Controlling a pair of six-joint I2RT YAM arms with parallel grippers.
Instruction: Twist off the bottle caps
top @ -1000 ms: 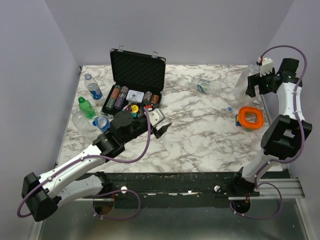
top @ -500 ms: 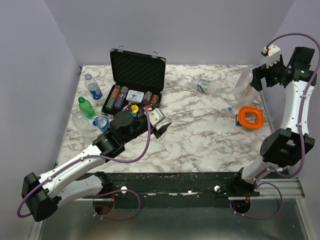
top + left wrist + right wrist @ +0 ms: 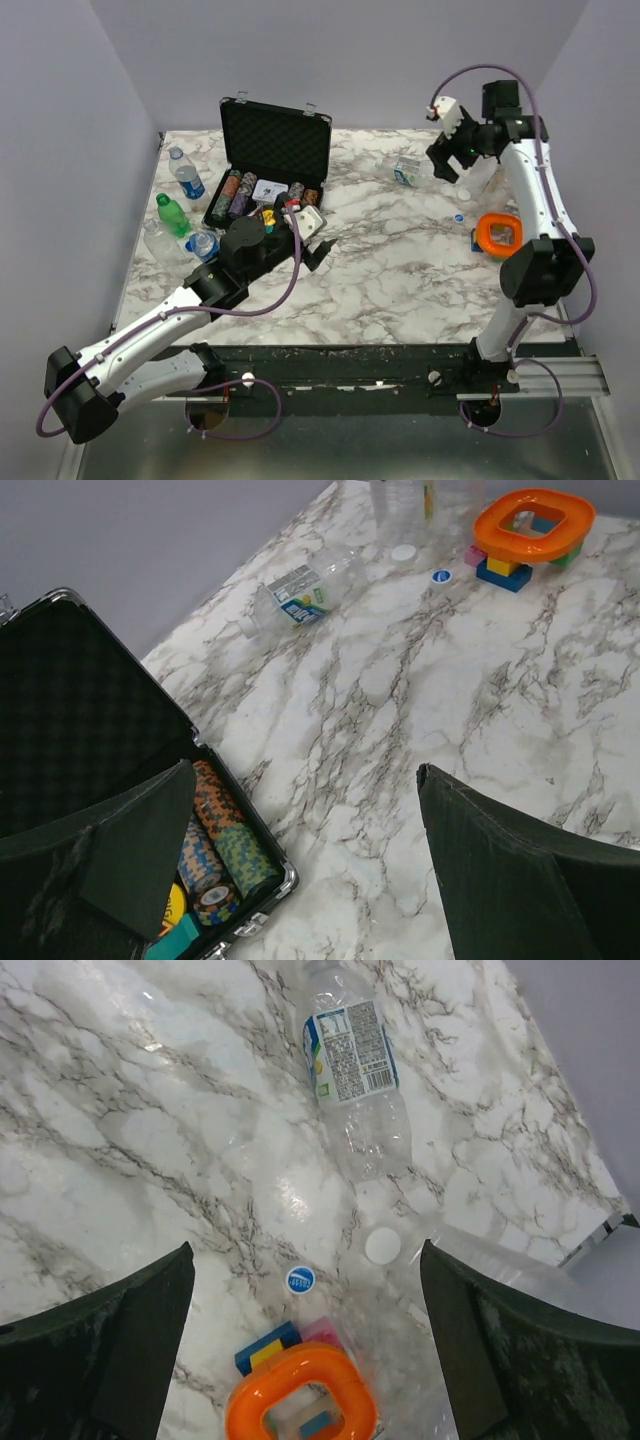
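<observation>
The robot's right gripper has its fingers open across the bottle's width, and the bottle's neck [image 3: 383, 164] faces the left gripper, so the right gripper should continue to move toward the lying bottle's label [image 3: 406, 171] until it closes.
A clear bottle with a blue-and-white label [image 3: 408, 170] lies capless at the back of the table; it also shows in the left wrist view [image 3: 300, 585] and the right wrist view [image 3: 352, 1070]. A loose white cap [image 3: 382, 1245] and a loose blue cap [image 3: 300, 1280] lie near it. Another clear bottle [image 3: 484, 166] stands at the far right. Four capped bottles stand at the left: two blue-labelled [image 3: 187, 180], one green [image 3: 172, 215] and one clear [image 3: 204, 244]. My right gripper [image 3: 447, 163] hangs open and empty above the caps [image 3: 305, 1250]. My left gripper [image 3: 312, 240] is open and empty beside the chip case [image 3: 305, 772].
An open black chip case [image 3: 275, 135] with striped poker chips [image 3: 215, 845] sits at the back left. An orange ring toy on coloured blocks [image 3: 499, 236] stands at the right, next to the loose caps. Walls close in at the back and both sides.
My right arm swung from the far right corner leftward and now hangs over the lying bottle and caps. My left gripper shifted slightly toward the chip case.
</observation>
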